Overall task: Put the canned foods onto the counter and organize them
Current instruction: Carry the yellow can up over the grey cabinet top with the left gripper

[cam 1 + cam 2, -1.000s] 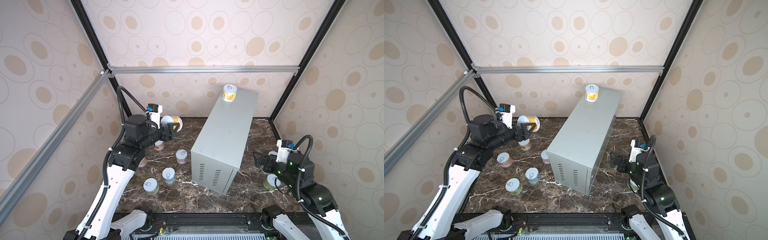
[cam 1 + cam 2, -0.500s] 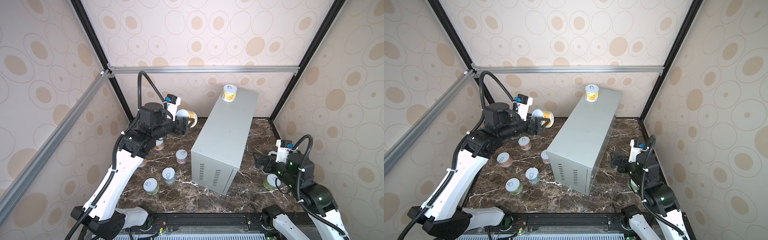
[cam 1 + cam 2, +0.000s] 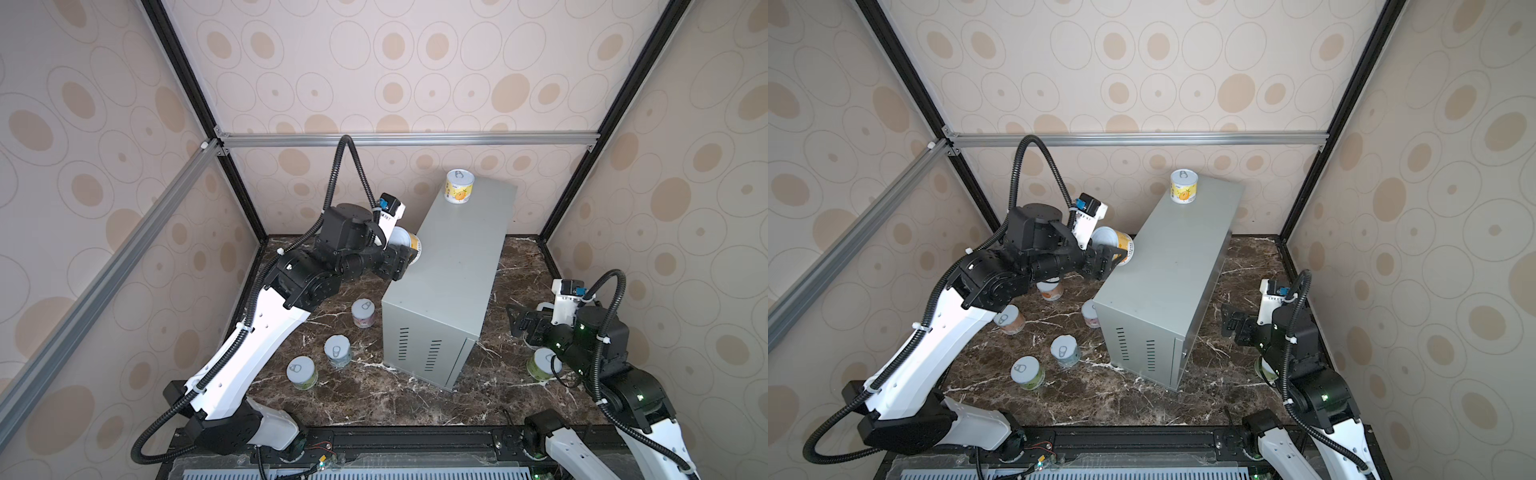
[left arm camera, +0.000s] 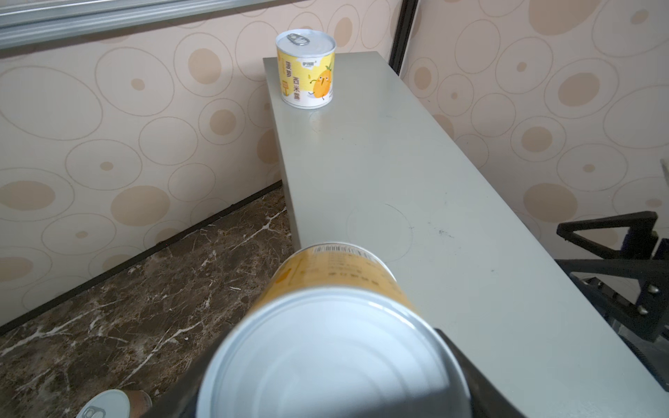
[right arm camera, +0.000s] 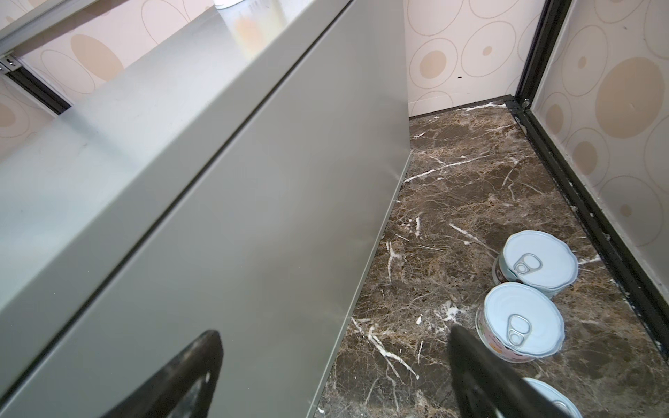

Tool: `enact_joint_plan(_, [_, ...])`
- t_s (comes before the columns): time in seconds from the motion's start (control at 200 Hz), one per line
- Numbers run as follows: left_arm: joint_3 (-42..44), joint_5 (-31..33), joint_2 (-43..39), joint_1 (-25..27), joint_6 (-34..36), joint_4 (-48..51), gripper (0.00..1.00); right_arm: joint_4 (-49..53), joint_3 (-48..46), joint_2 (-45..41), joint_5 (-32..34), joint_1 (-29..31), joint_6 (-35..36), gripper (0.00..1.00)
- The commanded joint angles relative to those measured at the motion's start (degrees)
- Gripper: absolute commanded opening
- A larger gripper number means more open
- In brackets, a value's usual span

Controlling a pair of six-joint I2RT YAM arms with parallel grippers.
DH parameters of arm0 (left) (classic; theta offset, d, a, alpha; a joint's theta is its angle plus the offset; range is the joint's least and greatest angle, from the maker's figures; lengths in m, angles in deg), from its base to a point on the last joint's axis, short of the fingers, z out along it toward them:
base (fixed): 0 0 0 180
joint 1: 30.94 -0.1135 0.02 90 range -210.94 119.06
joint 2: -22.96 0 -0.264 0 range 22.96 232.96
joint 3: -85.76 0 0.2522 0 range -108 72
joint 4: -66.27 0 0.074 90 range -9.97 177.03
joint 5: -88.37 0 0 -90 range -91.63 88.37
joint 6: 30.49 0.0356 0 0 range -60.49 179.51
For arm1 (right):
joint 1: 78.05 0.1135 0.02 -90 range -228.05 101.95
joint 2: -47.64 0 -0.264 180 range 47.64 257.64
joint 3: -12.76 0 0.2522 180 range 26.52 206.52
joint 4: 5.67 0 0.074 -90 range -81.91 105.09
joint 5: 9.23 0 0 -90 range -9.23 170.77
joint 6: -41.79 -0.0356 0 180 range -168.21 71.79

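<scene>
My left gripper should keep carrying the yellow-orange can (image 3: 1125, 244) inward until it stands flat, as this can clears the counter's edge and the counter's near end (image 3: 1168, 277) is open.
My left gripper (image 3: 404, 254) (image 3: 1116, 257) is shut on a yellow-orange can (image 3: 406, 242) (image 3: 1116, 242) (image 4: 336, 325), tipped on its side with its plain end toward the wrist camera. The can hangs at the left edge of the pale-grey counter (image 3: 453, 270) (image 3: 1167, 266) (image 4: 416, 173), over its top. Another yellow can (image 3: 459, 186) (image 3: 1184, 186) (image 4: 306, 68) stands upright at the counter's far end. Several cans (image 3: 363, 313) (image 3: 337, 351) (image 3: 302, 372) (image 3: 1010, 320) (image 3: 1050, 291) stand on the floor to the left. My right gripper (image 3: 515, 320) (image 3: 1229, 322) (image 5: 333, 365) is open and empty, low beside the counter's right wall (image 5: 235, 217).
Three cans (image 5: 537, 264) (image 5: 519, 325) (image 5: 554, 401) stand on the dark marble floor (image 5: 452, 181) by the right gripper; a green one (image 3: 542, 365) shows under the right arm. Patterned walls and a black frame post (image 3: 590, 158) close in the back and sides.
My left arm has lifted the yellow-orange can up and to the right, from above the floor cans to the counter's left edge. The right arm has not moved.
</scene>
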Motion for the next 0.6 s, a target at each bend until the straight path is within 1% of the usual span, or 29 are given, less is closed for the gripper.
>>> enact_joint_plan(0.0, [-5.1,5.1,0.4,3.6,3.2,0.3,0.51,-0.2,-0.2,0.0,-0.3,0.0,0.2,0.99])
enact_joint_plan(0.16, [-8.0,8.4,2.7,7.9,3.5,2.2,0.5,-0.8,-1.4,-0.3,-0.4,0.0,0.0,0.99])
enact_joint_plan(0.27, [-8.7,9.3,3.7,10.3,3.7,2.8,0.5,-1.1,-2.0,-0.4,-0.7,-0.1,-0.2,0.99])
enact_joint_plan(0.395, [-10.5,10.0,6.0,11.7,3.9,4.6,0.51,-1.5,-2.2,-0.4,-1.0,-0.1,-0.2,0.99])
enact_joint_plan(0.59, [-14.4,10.3,9.6,13.3,4.4,7.0,0.56,-1.9,-2.8,-1.5,-1.1,-0.1,-0.2,0.99])
